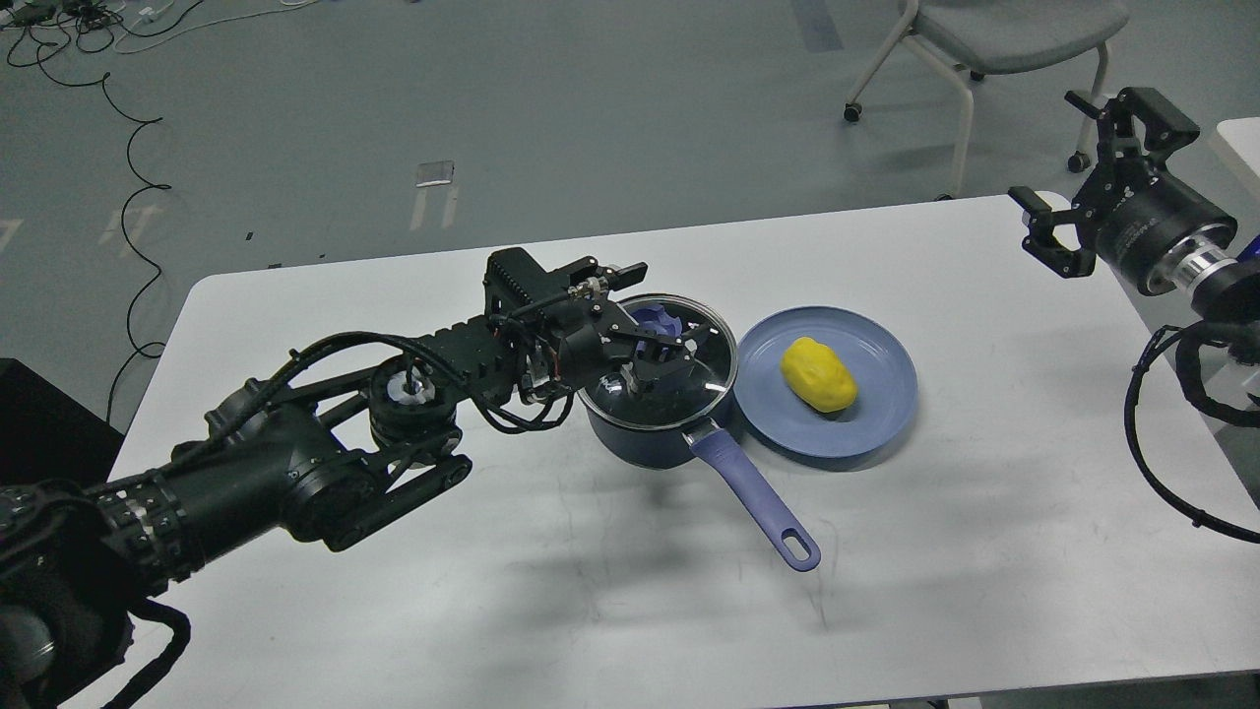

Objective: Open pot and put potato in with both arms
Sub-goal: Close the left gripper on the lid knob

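Observation:
The glass lid (661, 407) shows only plain dark through it, so the robot should expect the pot (640, 447) to be empty when it takes the lid off.
The dark navy pot (638, 445) stands mid-table with its glass lid (705, 378) on and its purple handle (760, 504) pointing toward me. My left gripper (664, 330) hangs low over the lid. Its fingers are spread around the purple knob (654, 319), which is partly hidden behind them. I cannot tell whether they touch it. The yellow potato (817, 374) lies on the blue plate (871, 433) just right of the pot. My right gripper (1093, 187) is open and empty, raised over the table's far right corner, well away from the potato.
The white table (492, 611) carries the pot and the plate. A grey chair (994, 39) stands on the floor behind the table's right end. Cables (69, 30) lie on the floor at far left.

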Controlling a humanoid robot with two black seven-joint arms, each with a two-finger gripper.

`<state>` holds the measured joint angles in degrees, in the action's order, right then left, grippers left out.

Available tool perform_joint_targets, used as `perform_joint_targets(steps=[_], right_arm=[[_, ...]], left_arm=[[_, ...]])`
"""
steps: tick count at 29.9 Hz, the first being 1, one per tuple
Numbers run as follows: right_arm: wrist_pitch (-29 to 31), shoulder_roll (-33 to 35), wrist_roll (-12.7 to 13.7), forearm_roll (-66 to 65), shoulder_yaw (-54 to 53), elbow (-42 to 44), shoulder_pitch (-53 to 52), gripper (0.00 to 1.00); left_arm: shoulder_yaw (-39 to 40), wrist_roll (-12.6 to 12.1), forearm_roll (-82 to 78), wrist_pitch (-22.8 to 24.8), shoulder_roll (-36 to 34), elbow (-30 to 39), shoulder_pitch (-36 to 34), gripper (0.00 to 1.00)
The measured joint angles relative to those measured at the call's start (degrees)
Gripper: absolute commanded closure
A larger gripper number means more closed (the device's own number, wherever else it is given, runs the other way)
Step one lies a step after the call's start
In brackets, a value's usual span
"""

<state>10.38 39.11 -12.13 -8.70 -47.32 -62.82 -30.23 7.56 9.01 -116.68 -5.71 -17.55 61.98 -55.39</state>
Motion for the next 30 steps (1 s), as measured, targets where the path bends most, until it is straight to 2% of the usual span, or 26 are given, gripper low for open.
perform_joint_targets(steps=[4,23,25,27,30], right_arm=[[-0.01,-0.01,0.00,0.01,0.01,0.06,0.00,0.00],[0.00,-0.16,0.00,-0.01,0.38,1.17,0.35,0.00],[0.04,-0.16,0.00,-0.06,0.39,1.25,0.35,0.00],[0.07,-0.16,0.00,-0.08,0.42,1.27,0.41,0.00],[0.13,-0.17,0.00,-0.09,0.44,1.26,0.42,0.00]], left_arm=[[-0.05,0.15,-0.04,0.00,0.20,0.05,0.23,0.13],[-0.44,0.18,0.49,1.09,0.12,-1.29,1.12,0.13],[-0.44,0.21,0.66,1.13,0.20,-1.34,1.17,0.16],[-0.44,0.21,0.72,1.13,0.22,-1.46,1.22,0.23],[-0.44,0.24,0.75,1.14,0.24,-1.99,1.24,0.25]])
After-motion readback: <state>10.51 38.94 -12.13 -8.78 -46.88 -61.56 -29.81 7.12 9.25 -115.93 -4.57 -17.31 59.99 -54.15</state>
